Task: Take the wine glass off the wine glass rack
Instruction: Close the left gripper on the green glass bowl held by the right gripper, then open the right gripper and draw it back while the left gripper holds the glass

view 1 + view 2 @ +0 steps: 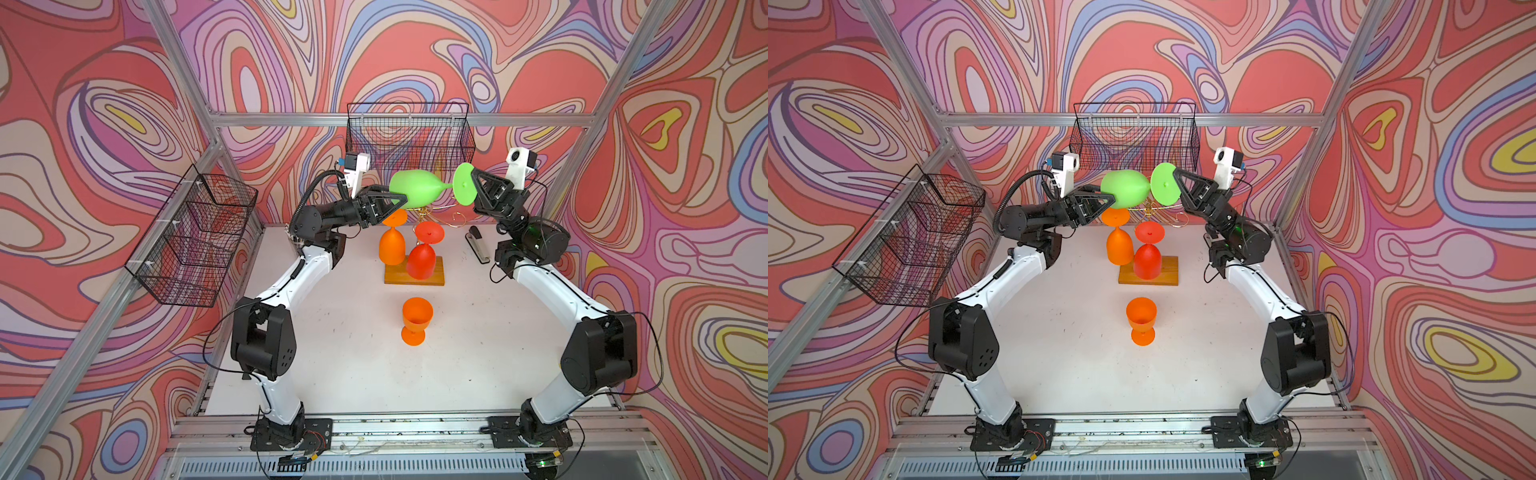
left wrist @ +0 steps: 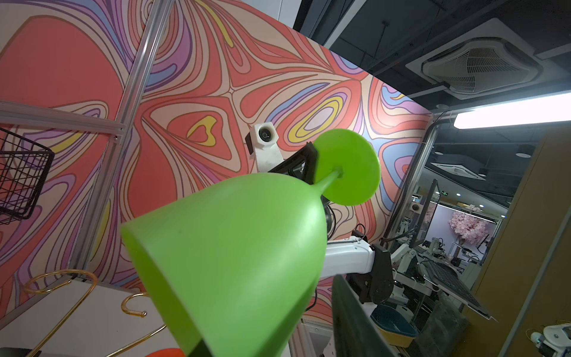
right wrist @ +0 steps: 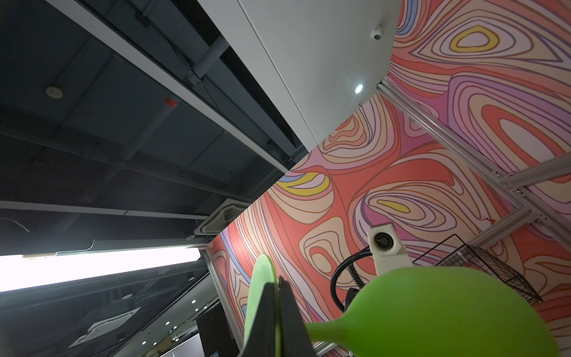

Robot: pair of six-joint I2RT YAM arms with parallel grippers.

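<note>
The green wine glass is in my right gripper, held by the foot it must stand on, so next my left gripper takes hold of the bowl's rim [image 1: 395,182] and stands the glass upright.
A green wine glass [image 1: 419,189] [image 1: 1127,189] lies on its side in the air above the wine glass rack, a gold wire tree [image 1: 432,216] on a wooden base [image 1: 395,276]. My right gripper [image 1: 471,183] [image 3: 279,309] is shut on the edge of the glass's round foot [image 3: 259,287]. My left gripper [image 1: 397,199] [image 2: 268,315] sits at the bowl's mouth end [image 2: 241,247]. One finger [image 2: 349,309] stands a little off the bowl's outside, and the other shows only at the rim. Empty gold hooks [image 2: 61,278] curl just below.
An orange glass [image 1: 391,245] and a red glass [image 1: 422,257] hang upside down on the rack. Another orange glass [image 1: 415,320] stands upright on the white table in front. A black stapler-like object [image 1: 478,245] lies right of the rack. Black mesh baskets hang on the back wall [image 1: 409,137] and the left wall [image 1: 195,237].
</note>
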